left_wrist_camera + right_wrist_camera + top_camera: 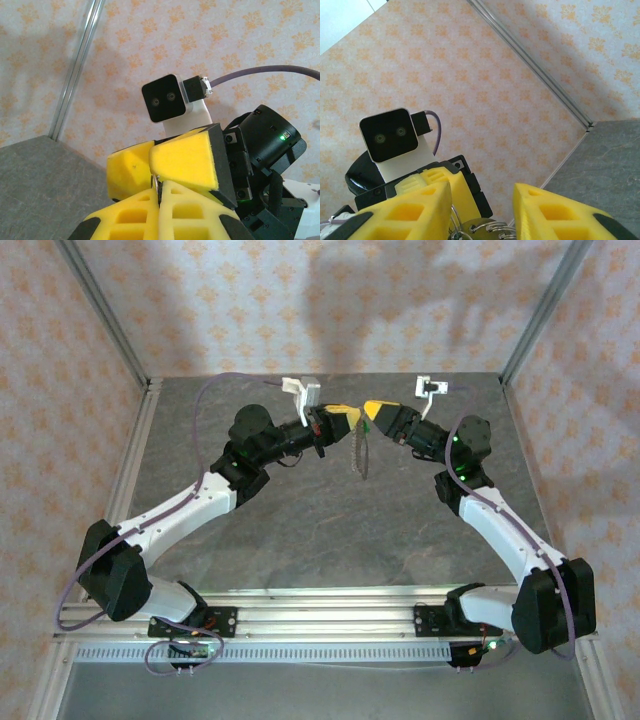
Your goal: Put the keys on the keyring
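Note:
Next, I reach in with my right gripper and clamp the keyring [455, 219] before my left gripper opens, as the key head [487, 228] sits too low between my right gripper's open fingertips.
My two grippers meet tip to tip above the middle of the table. The left gripper [347, 418] [161, 192] is shut on the thin metal keyring [156, 181], whose edge sticks up between its yellow pads. The keys [361, 455] hang below the fingertips as a short jagged chain. In the right wrist view a round key head [481, 231] and wire coils of the keyring [502, 228] lie low between the right gripper's [481, 191] [374, 412] spread fingers, which stand open and do not clamp them. The left gripper's fingers [447, 192] show just behind.
A grey stone-look table [300, 530] is bounded by aluminium rails [130, 460] and patterned walls. Each arm's wrist camera [166, 98] [389, 135] faces the other at close range. The arm bases sit at the near edge.

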{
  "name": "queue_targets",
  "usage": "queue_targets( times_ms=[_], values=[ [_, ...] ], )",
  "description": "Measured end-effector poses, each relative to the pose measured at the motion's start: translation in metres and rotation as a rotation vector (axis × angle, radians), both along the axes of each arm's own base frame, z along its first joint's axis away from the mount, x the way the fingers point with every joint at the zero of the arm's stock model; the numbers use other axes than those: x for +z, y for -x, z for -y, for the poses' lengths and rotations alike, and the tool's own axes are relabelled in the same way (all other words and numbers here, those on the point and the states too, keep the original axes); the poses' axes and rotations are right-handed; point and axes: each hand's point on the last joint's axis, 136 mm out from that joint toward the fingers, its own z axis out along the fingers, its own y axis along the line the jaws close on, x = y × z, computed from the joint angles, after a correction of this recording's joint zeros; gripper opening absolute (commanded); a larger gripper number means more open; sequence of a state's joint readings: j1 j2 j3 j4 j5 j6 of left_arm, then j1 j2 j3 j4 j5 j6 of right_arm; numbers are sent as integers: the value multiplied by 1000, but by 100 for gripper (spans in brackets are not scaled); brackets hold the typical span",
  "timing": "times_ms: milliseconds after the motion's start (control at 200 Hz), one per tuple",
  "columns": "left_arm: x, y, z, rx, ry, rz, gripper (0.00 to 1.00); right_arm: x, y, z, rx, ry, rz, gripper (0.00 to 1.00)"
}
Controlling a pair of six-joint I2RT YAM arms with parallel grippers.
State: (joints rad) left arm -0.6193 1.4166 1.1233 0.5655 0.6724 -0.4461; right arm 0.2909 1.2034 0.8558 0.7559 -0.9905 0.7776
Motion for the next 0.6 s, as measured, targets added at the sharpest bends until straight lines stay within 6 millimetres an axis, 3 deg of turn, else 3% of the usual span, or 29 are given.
queue_targets(
  times_ms=[601],
  values=[
    [-4,-3,2,-4,6,-24,0,3,7,-2,56,-12,3,36]
  ],
)
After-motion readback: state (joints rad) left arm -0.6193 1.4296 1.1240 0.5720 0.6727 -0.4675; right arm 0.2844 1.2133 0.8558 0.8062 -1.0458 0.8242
